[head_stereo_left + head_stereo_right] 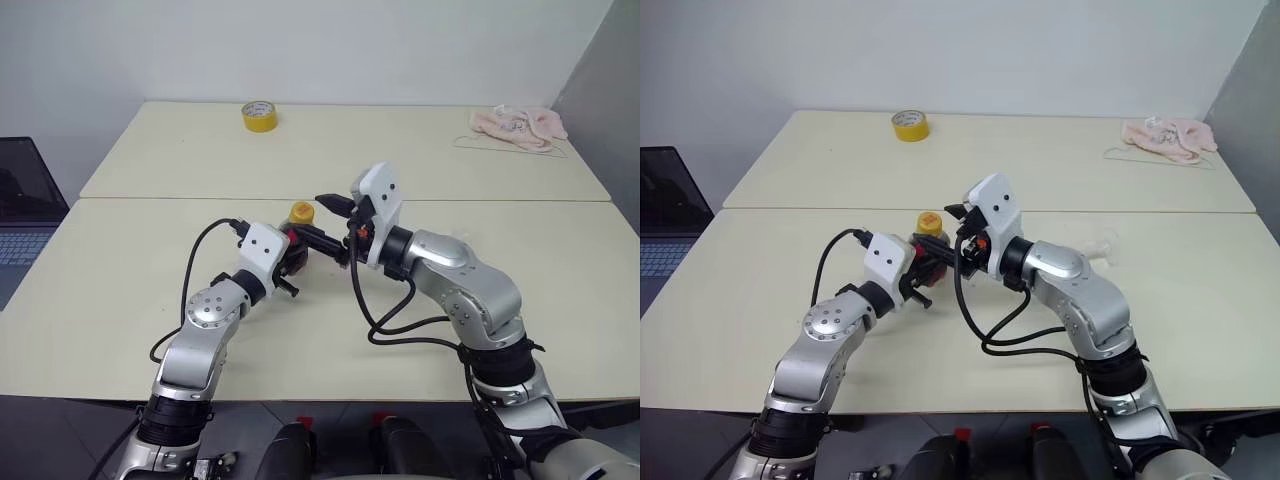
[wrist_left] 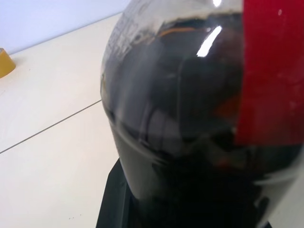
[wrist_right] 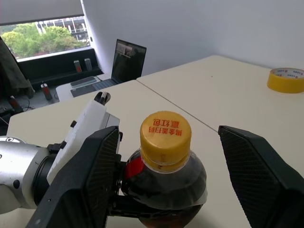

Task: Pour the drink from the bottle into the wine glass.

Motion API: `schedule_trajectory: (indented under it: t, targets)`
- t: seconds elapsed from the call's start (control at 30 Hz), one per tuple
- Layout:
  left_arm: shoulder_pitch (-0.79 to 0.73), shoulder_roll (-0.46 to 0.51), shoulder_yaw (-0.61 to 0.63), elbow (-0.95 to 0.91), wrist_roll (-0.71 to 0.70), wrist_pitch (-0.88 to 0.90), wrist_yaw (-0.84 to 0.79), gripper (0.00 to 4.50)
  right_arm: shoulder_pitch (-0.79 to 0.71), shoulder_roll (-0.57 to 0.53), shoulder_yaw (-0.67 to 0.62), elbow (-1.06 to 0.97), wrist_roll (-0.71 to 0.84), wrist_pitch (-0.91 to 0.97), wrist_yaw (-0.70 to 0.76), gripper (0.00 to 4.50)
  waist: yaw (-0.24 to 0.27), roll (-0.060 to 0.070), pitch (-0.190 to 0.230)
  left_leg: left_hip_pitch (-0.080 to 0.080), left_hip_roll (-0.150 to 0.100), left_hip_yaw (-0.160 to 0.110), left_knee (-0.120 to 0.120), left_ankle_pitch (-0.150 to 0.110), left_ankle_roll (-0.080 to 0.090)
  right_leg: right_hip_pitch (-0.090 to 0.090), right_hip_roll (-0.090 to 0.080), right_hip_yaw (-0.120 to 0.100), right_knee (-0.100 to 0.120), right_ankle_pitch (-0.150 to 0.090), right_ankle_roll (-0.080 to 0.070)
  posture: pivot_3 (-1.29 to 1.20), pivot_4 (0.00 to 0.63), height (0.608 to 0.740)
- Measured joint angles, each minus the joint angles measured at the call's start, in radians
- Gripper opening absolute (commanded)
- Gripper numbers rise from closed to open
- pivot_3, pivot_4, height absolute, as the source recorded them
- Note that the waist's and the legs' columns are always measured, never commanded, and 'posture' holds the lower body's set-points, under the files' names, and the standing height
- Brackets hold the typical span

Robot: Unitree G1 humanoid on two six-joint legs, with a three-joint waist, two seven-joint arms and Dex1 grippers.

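The yellow cap (image 1: pixel 301 212) has a lower ring (image 3: pixel 165 166) showing below it, so I expect the cap to come away and leave that ring on the neck when the robot opens it.
The bottle (image 3: pixel 164 183) stands upright on the near table, holding the dark drink (image 2: pixel 190 109), with a red label (image 2: pixel 270 71) and a yellow cap (image 1: pixel 301 212). My left gripper (image 1: pixel 294 256) is shut on the bottle's body from the left. My right gripper (image 3: pixel 167 137) is open, level with the cap; its two black fingers (image 3: pixel 95 175) stand either side of the cap with a gap on both sides. The wine glass (image 1: pixel 1097 244) shows faintly on the table just behind my right forearm.
A yellow tape roll (image 1: pixel 259 116) lies on the far table. A pink cloth (image 1: pixel 520 127) lies at the far right. A laptop (image 1: pixel 20 205) sits off the table's left side. A seam (image 1: pixel 150 198) separates the two tables.
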Motion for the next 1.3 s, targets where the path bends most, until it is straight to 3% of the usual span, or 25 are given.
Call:
schedule_trajectory:
  t: [0.27, 0.37, 0.53, 0.57, 0.93, 1.3]
  targets:
    - [0.0, 0.0, 0.0, 0.0, 0.0, 0.0, 0.0, 0.65, -0.003, 0.012, 0.002, 0.026, -0.024, -0.037, -0.006, 3.57, 0.0, 0.0, 0.0, 0.0, 0.0, 0.0, 0.0, 0.0, 0.0, 0.0, 0.0, 0.0, 0.0, 0.0, 0.0, 0.0, 0.15, 0.74]
    - [0.0, 0.0, 0.0, 0.0, 0.0, 0.0, 0.0, 0.65, -0.003, 0.015, 0.002, 0.03, -0.037, -0.042, -0.006, 2.99, 0.0, 0.0, 0.0, 0.0, 0.0, 0.0, 0.0, 0.0, 0.0, 0.0, 0.0, 0.0, 0.0, 0.0, 0.0, 0.0, 0.15, 0.74]
    - [0.0, 0.0, 0.0, 0.0, 0.0, 0.0, 0.0, 0.65, -0.003, 0.022, 0.012, 0.03, -0.04, -0.049, 0.003, 1.29, 0.0, 0.0, 0.0, 0.0, 0.0, 0.0, 0.0, 0.0, 0.0, 0.0, 0.0, 0.0, 0.0, 0.0, 0.0, 0.0, 0.15, 0.74]
    - [0.0, 0.0, 0.0, 0.0, 0.0, 0.0, 0.0, 0.64, -0.003, 0.021, 0.012, 0.03, -0.04, -0.049, 0.003, 1.22, 0.0, 0.0, 0.0, 0.0, 0.0, 0.0, 0.0, 0.0, 0.0, 0.0, 0.0, 0.0, 0.0, 0.0, 0.0, 0.0, 0.15, 0.74]
    - [-0.011, 0.001, 0.0, -0.005, -0.023, -0.017, -0.03, 0.64, 0.027, 0.017, -0.008, 0.031, -0.026, -0.134, 0.064, 1.22, 0.0, 0.0, 0.0, 0.0, 0.0, 0.0, 0.0, 0.0, 0.0, 0.0, 0.0, 0.0, 0.0, 0.0, 0.0, 0.0, 0.15, 0.74]
    - [-0.039, 0.068, 0.01, -0.039, -0.156, 0.03, -0.185, 0.64, 0.046, -0.038, -0.09, -0.012, 0.136, -0.18, 0.211, 1.22, -0.002, 0.0, 0.0, 0.0, 0.0, 0.0, 0.0, 0.0, 0.001, 0.0, 0.0, 0.0, 0.0, 0.0, 0.0, 0.0, 0.15, 0.74]
